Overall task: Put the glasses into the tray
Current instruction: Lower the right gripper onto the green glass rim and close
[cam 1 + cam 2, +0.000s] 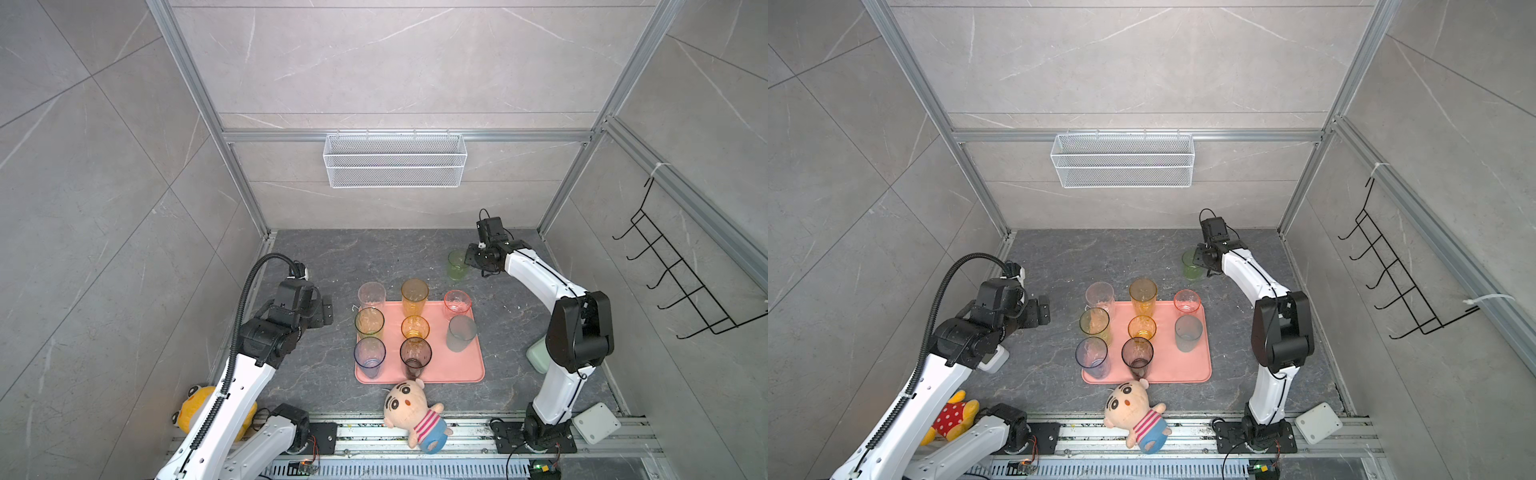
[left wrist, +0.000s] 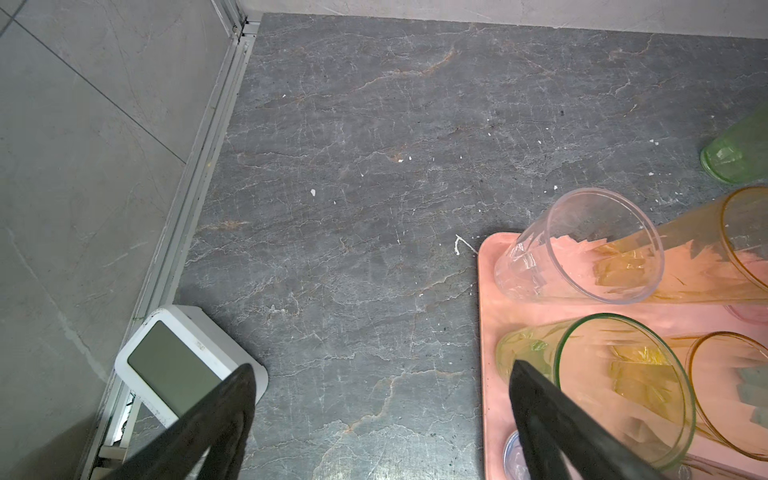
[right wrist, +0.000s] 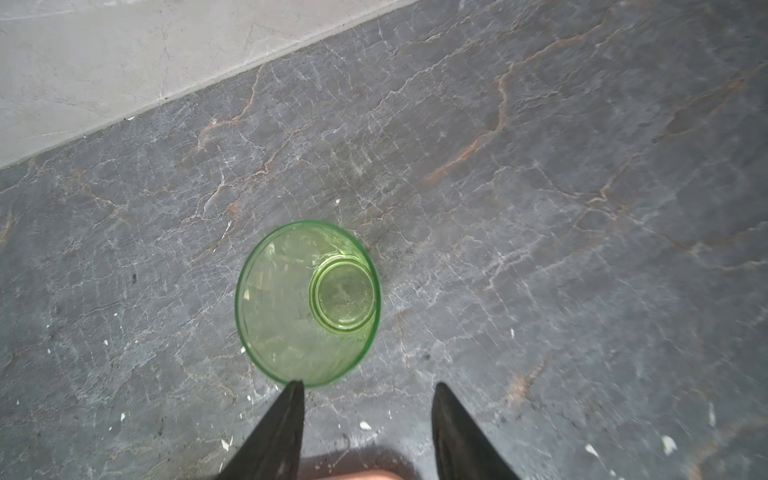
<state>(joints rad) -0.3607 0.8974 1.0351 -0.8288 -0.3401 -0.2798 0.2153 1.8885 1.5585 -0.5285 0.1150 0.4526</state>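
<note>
My right gripper's open fingers have their gap lined up with the green glass's rim (image 3: 379, 296), so it should keep going forward and close with one finger inside the green glass (image 3: 320, 328).
The salmon-pink tray (image 1: 457, 368) (image 1: 1183, 368) (image 2: 488, 316) lies mid-table with several glasses upright on it, among them a clear one (image 1: 371, 296) (image 2: 582, 249), a tall amber one (image 1: 414, 295), a blue one (image 1: 369, 355) and a smoky one (image 1: 415, 355). A green glass (image 1: 457, 264) (image 1: 1192, 264) (image 3: 307, 303) stands on the table behind the tray's right corner. My right gripper (image 1: 473, 259) (image 3: 369, 384) is open just beside it, one fingertip at its rim, nothing between the fingers. My left gripper (image 1: 328, 309) (image 2: 381, 365) hangs wide open and empty left of the tray.
A plush doll (image 1: 415, 411) lies at the tray's front edge, a yellow plush (image 1: 195, 411) at front left. A white device (image 2: 174, 365) sits by the left wall, a pale green box (image 1: 538, 355) behind the right arm. A wire basket (image 1: 395, 160) hangs on the back wall.
</note>
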